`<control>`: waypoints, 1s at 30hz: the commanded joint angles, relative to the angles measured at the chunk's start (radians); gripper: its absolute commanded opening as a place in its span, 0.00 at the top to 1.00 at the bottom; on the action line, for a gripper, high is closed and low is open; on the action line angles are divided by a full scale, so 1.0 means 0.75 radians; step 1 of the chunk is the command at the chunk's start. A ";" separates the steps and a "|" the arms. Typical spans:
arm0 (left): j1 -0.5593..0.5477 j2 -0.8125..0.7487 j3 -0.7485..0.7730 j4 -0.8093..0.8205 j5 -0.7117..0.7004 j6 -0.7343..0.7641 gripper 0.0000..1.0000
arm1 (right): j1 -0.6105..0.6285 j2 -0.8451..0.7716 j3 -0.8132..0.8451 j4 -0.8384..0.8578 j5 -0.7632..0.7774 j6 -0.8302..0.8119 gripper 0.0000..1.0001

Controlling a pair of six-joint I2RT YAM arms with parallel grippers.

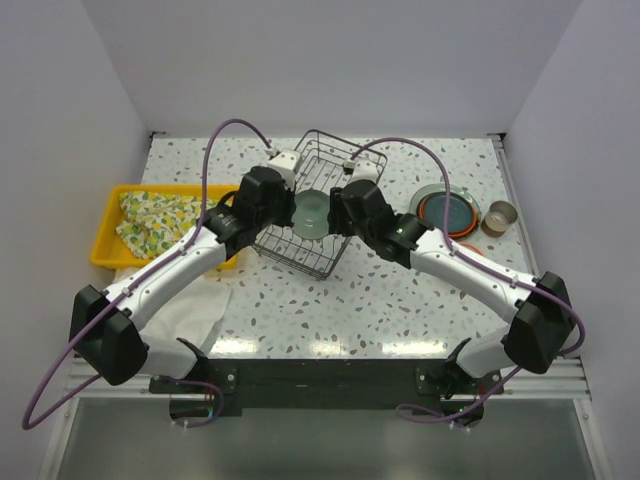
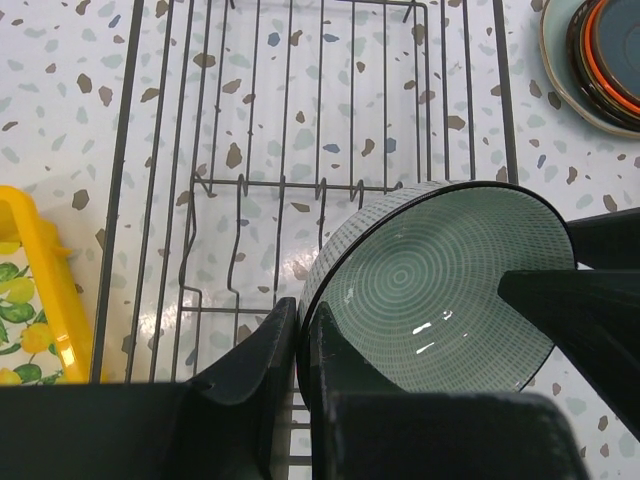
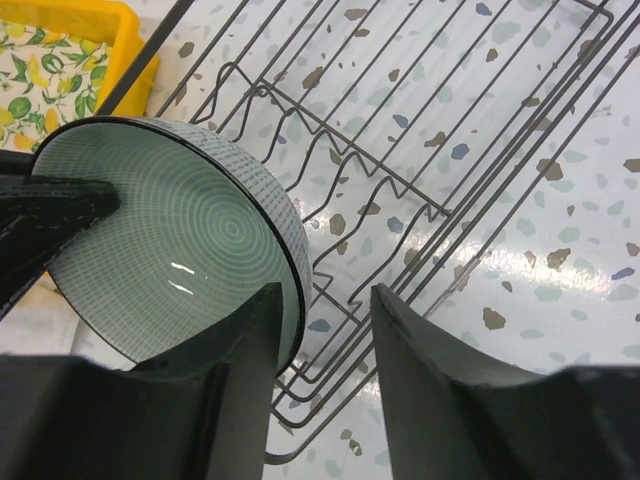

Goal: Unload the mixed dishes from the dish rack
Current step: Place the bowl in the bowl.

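I can see my left gripper holding the celadon bowl (image 1: 312,215) far from the stacked plates, so I should close my right gripper on its rim (image 3: 301,292) before I open my left gripper.
The black wire dish rack (image 1: 330,133) stands at the table's middle. A celadon bowl (image 1: 311,212) is held on its side over the rack, between both grippers. My left gripper (image 1: 288,205) is shut on the bowl's rim (image 2: 300,340); the bowl (image 2: 440,290) fills the left wrist view over the rack (image 2: 118,180). My right gripper (image 1: 338,205) is open (image 3: 325,320), one finger inside the bowl (image 3: 180,250) and one outside, straddling its rim above the rack (image 3: 147,56). Stacked plates (image 1: 447,210) and a beige cup (image 1: 498,218) sit on the table at the right.
A yellow tray (image 1: 112,215) with a lemon-patterned cloth (image 1: 150,220) lies left of the rack. A white cloth (image 1: 195,305) lies under my left arm. The plate stack also shows in the left wrist view (image 2: 600,60). White walls enclose the table.
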 commanded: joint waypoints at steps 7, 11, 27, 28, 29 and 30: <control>-0.051 -0.079 0.034 0.099 0.045 -0.040 1.00 | 0.010 0.020 0.055 0.081 0.098 -0.020 0.96; -0.053 -0.134 -0.013 0.125 0.019 -0.061 0.96 | 0.010 -0.021 0.043 0.014 0.143 -0.051 1.00; -0.055 -0.684 -0.633 0.691 -0.135 0.078 0.00 | -0.260 -0.372 -0.063 -0.389 0.053 -0.035 1.00; -0.055 -0.715 -0.670 0.716 -0.151 0.113 0.00 | -0.291 -0.393 -0.073 -0.407 0.043 -0.035 1.00; -0.053 -0.768 -0.725 0.741 -0.192 0.129 0.00 | -0.319 -0.418 -0.080 -0.460 0.035 -0.031 1.00; -0.055 -0.793 -0.748 0.751 -0.212 0.148 0.00 | -0.382 -0.438 -0.082 -0.493 0.008 -0.028 1.00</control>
